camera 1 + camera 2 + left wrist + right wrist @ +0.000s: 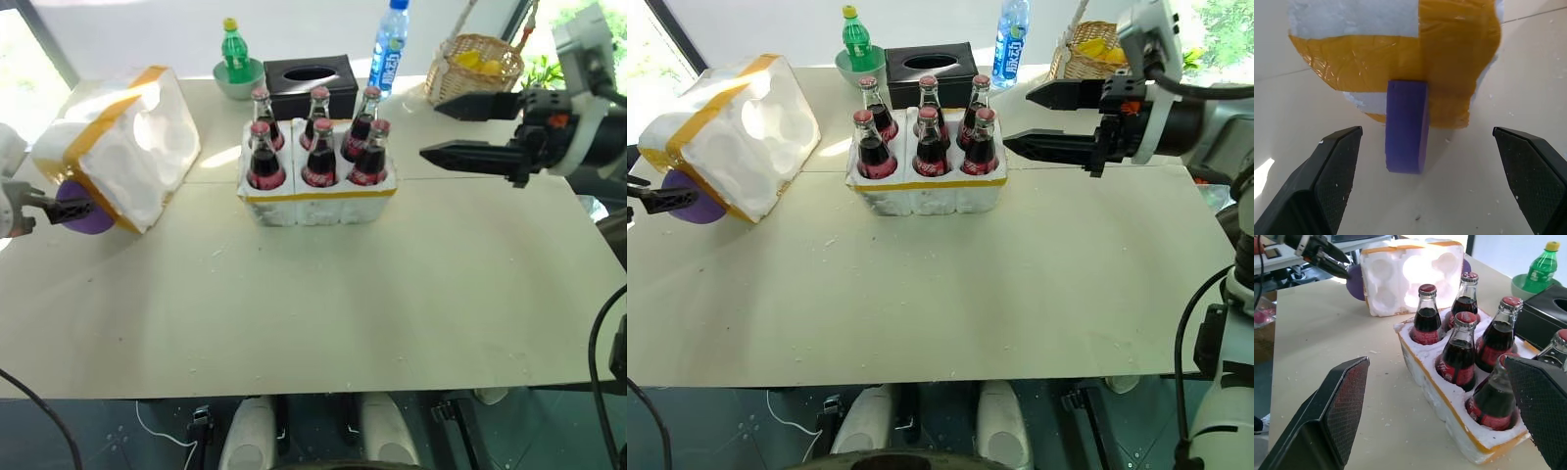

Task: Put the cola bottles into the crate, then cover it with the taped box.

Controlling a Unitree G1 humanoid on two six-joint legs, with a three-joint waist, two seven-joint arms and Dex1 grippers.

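Note:
The taped box (132, 147) is lying on its side. Next, my left gripper picks it up by the purple handle (94, 221) and turns its hollow down over the bottles.
Several cola bottles (320, 157) with red caps stand upright in the holes of the white foam crate (318, 208) at the table's middle back. The taped box (122, 147) lies on its side at the left, its hollow inside facing the crate. A purple round handle (1406, 126) sticks out of its taped end. My left gripper (1425, 133) is open, one finger on each side of that handle without touching it. My right gripper (429, 130) hangs open and empty above the table, just right of the crate, pointing at the bottles.
Behind the crate stand a black tissue box (311, 83), a green soda bottle (232, 49) in a green bowl (238, 83), a blue-labelled water bottle (390, 44) and a wicker basket (475, 64). The table's front half lies bare before the crate.

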